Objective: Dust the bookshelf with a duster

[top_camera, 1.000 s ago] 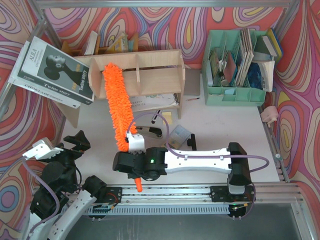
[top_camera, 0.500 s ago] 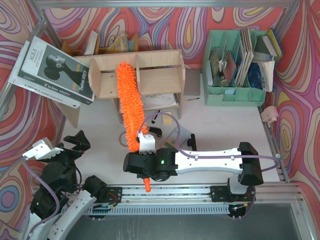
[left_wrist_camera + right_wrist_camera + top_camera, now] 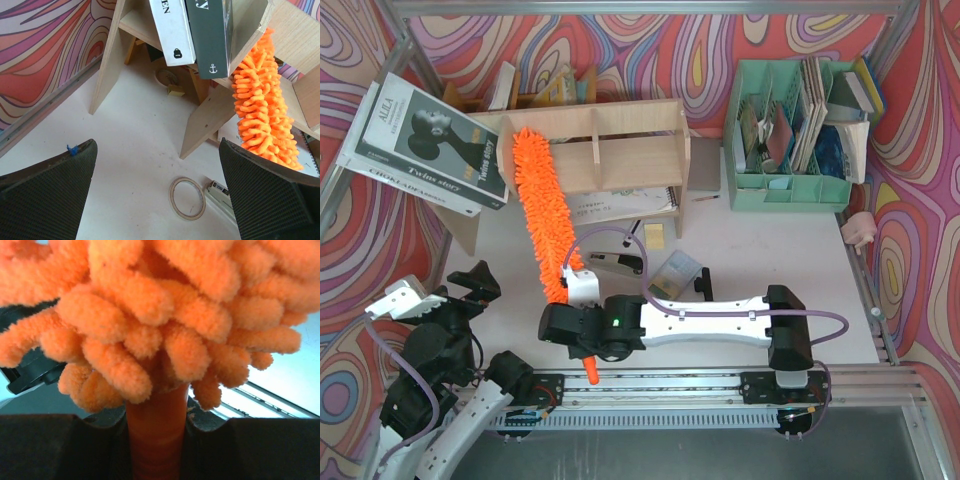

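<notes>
The robot's right gripper should carry the duster over the divider to the other compartment, because the duster's tip is touching the bookshelf's end panel beside the big book.
The plywood bookshelf stands at the back of the table. The orange fluffy duster slants up from my right gripper, and its tip lies against the left end of the shelf's upper tier. That gripper is shut on the thin orange handle, just below the fluff; the handle's end sticks out behind. My left gripper hangs open and holds nothing at the near left, away from the shelf. Its wrist view looks at a shelf leg and the duster.
A big book leans at the shelf's left end. A darker book rack stands behind it and a mint-green organiser at the back right. A stapler, a small clear box and a tape ring lie on the table.
The duster's head swept right to the shelf's middle divider, then back to its left end. The right arm shifted with it. The left arm stayed still.
</notes>
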`<state>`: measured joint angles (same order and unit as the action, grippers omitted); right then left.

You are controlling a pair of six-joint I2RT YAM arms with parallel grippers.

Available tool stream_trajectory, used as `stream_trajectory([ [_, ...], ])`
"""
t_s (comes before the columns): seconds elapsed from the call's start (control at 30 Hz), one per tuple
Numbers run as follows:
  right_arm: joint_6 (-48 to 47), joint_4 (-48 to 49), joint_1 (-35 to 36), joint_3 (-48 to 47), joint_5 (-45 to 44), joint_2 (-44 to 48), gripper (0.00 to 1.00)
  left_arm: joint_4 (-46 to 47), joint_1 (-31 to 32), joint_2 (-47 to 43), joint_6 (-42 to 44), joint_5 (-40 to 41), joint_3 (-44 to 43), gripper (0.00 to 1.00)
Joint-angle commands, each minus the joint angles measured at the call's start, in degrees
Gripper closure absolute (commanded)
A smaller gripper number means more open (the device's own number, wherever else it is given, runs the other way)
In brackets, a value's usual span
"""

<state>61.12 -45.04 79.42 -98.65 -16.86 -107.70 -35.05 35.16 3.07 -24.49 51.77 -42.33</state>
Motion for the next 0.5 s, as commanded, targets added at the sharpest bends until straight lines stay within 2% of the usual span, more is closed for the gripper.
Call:
stream_trajectory([
  [0.0, -1.56, 0.11, -0.31, 0.05, -1.26, 1.41, 1.00, -0.23, -0.26, -0.27, -0.37, 0.96, -0.48, 0.02],
  [0.27, 10.68, -2.16, -0.38, 10.86, -7.95, 11.19, 1.00, -0.20, -0.26, -0.34, -0.38, 0.96, -0.48, 0.01],
  [0.47, 8.51, -1.02, -0.60, 9.22, -6.91, 9.78, 1.00, -0.16, -0.26, -0.26, -0.38, 0.99, -0.52, 0.02],
])
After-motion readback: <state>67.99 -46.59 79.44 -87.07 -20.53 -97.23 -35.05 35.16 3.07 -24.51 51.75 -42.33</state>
